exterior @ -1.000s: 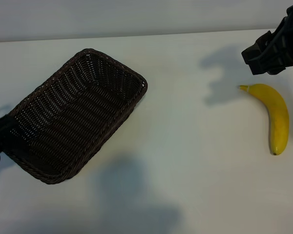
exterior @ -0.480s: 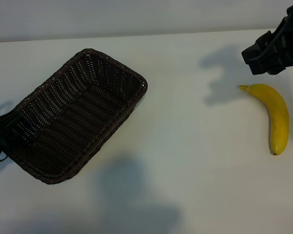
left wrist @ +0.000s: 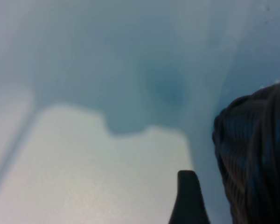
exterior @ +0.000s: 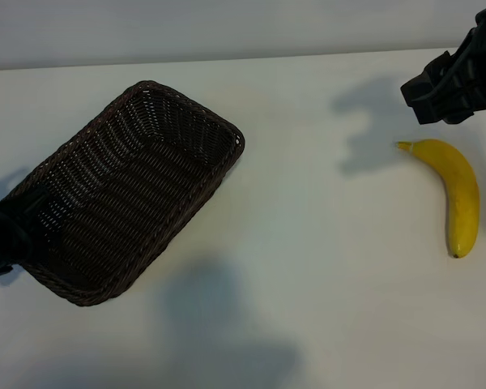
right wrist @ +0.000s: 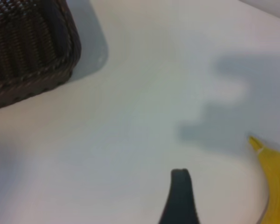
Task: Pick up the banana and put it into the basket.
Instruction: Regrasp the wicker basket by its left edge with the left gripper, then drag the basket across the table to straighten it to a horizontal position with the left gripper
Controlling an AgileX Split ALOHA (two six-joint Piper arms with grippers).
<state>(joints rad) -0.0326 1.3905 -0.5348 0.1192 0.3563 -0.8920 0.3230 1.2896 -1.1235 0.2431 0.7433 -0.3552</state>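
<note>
My gripper will make the wicker basket (exterior: 130, 198) swing around whole and keep its shape when I lift the basket's end, because its woven sides stand upright under a thick rim (exterior: 236, 139).
The yellow banana (exterior: 460, 193) lies on the white table at the right, its pale stem tip pointing left. My right gripper (exterior: 448, 87) hovers just behind the stem end, apart from the fruit. In the right wrist view one dark finger (right wrist: 179, 198) shows with nothing against it, and the banana (right wrist: 275, 186) lies off to its side. The dark-brown wicker basket (exterior: 130, 194) sits empty at the left, turned diagonally. My left gripper (exterior: 10, 233) is at the basket's near-left corner. Its wrist view shows one finger (left wrist: 187, 198) beside the basket wall (left wrist: 256, 154), holding nothing.
The white table (exterior: 308, 267) stretches bare between the basket and the banana, crossed only by the arms' shadows. A pale wall runs along the table's far edge (exterior: 243, 57).
My left arm has crept rightward onto the basket's near-left corner. The right gripper, the banana and the basket have stayed put.
</note>
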